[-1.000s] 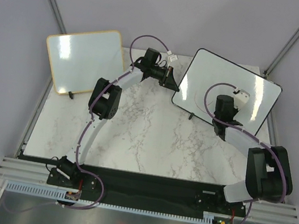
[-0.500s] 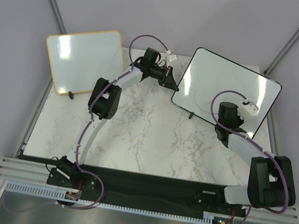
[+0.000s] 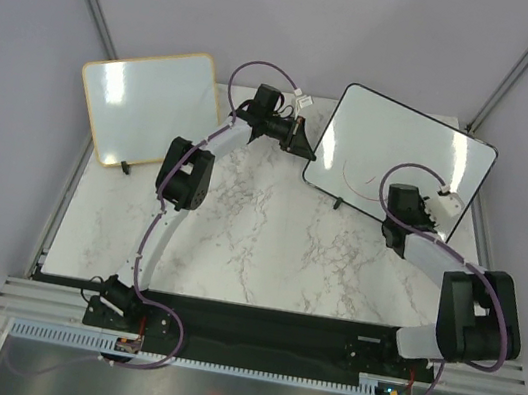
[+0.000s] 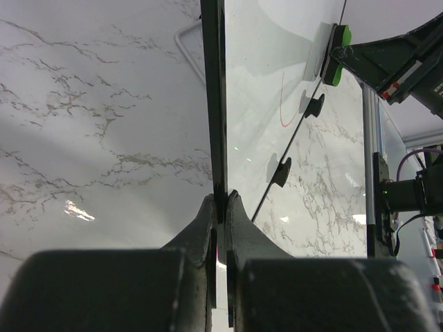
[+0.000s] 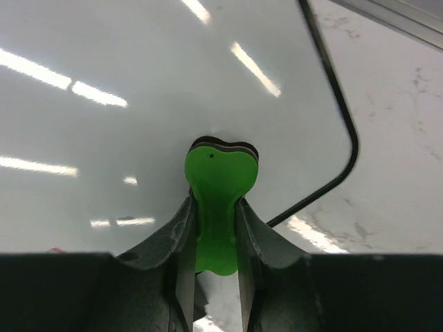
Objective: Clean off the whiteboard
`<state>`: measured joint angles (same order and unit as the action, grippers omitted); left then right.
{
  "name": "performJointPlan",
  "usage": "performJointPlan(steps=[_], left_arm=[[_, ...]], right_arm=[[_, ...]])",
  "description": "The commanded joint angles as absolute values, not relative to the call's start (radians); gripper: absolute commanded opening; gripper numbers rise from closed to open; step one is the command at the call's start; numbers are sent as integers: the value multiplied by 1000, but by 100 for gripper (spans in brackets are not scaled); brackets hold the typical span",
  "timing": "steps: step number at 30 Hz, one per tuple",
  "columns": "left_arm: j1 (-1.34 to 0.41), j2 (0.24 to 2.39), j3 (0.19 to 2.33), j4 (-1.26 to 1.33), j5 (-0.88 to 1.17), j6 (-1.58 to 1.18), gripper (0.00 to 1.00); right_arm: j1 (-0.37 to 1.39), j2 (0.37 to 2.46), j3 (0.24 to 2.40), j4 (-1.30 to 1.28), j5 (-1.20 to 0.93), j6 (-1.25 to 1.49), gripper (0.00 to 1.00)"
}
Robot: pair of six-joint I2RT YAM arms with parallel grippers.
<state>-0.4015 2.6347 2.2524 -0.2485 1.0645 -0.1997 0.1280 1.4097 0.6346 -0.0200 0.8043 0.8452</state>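
The green eraser [image 4: 338, 57] is pressing near the whiteboard's rounded corner, away from the red line [image 4: 282, 116], so next my right gripper wipes it over the red line toward the whiteboard's held edge.
The whiteboard [image 3: 394, 148], glossy white in a thin black frame, stands tilted at the back right of the table. My left gripper [image 3: 302, 149] is shut on its left edge; in the left wrist view the jaws [image 4: 219, 205] pinch the black frame [image 4: 213, 104]. A thin red line [image 4: 282, 104] is on the board face. My right gripper [image 3: 436, 210] is shut on a green eraser [image 5: 216, 180], which presses against the board [image 5: 138, 104] close to its rounded near-right corner. The eraser [image 4: 337, 52] also shows in the left wrist view.
A second whiteboard with a light wooden frame [image 3: 153, 103] leans at the back left. The marble tabletop [image 3: 266, 249] lies between the arms. Metal posts and grey walls close in the back and sides.
My right gripper has slid the eraser across the board, to the right and nearer, toward its near-right corner. The left gripper has stayed on the board's edge.
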Motion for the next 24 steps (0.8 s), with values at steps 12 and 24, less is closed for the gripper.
performJointPlan(steps=[12,24], left_arm=[[-402,2585,2281,-216,1022,-166,2],[-403,2591,2279,-190,1091,-167,16]], right_arm=[[365,1680,840,319,594,546,0],[391,1640,798,385,592,453,0]])
